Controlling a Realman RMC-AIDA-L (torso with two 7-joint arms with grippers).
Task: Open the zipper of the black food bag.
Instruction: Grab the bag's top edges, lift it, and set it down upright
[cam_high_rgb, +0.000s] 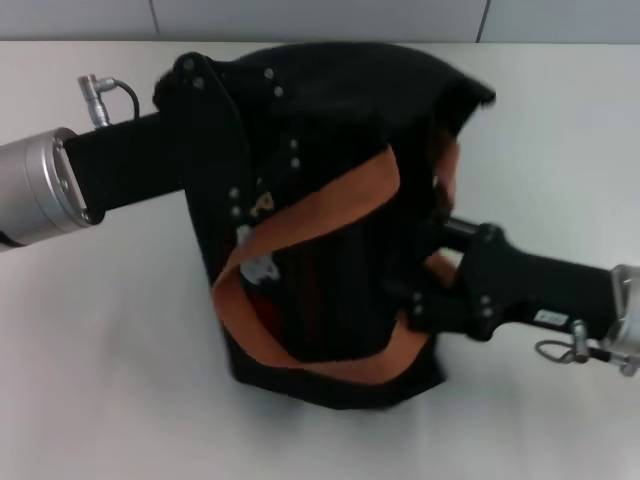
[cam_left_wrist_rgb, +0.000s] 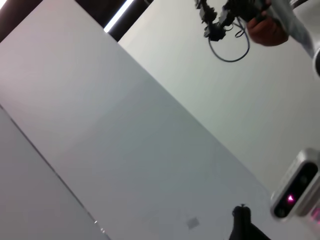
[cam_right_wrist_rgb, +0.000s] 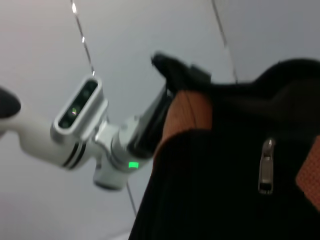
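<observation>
My right gripper is beside the bag's handle end and the zipper's pull tab dangles free, so next I retreat, open and move in at the zipper's tab (cam_right_wrist_rgb: 266, 167).
The black food bag (cam_high_rgb: 330, 230) stands in the middle of the white table, with its orange-brown handles (cam_high_rgb: 330, 205) draped across it. My left gripper (cam_high_rgb: 215, 140) reaches in from the left and grips the bag's top edge. At the bag's right side is my right gripper (cam_high_rgb: 425, 295), close to a handle end. The right wrist view shows the zipper's silver pull tab (cam_right_wrist_rgb: 266, 167) hanging flat on the black fabric with nothing holding it. Beyond the bag in that view is the left gripper (cam_right_wrist_rgb: 172, 75). The zipper cannot be made out in the head view.
The white table (cam_high_rgb: 110, 350) spreads around the bag on all sides, with a tiled wall (cam_high_rgb: 320, 18) behind it. The left wrist view shows mostly walls and some ceiling, with the right arm's wrist camera (cam_left_wrist_rgb: 296, 192) at one edge.
</observation>
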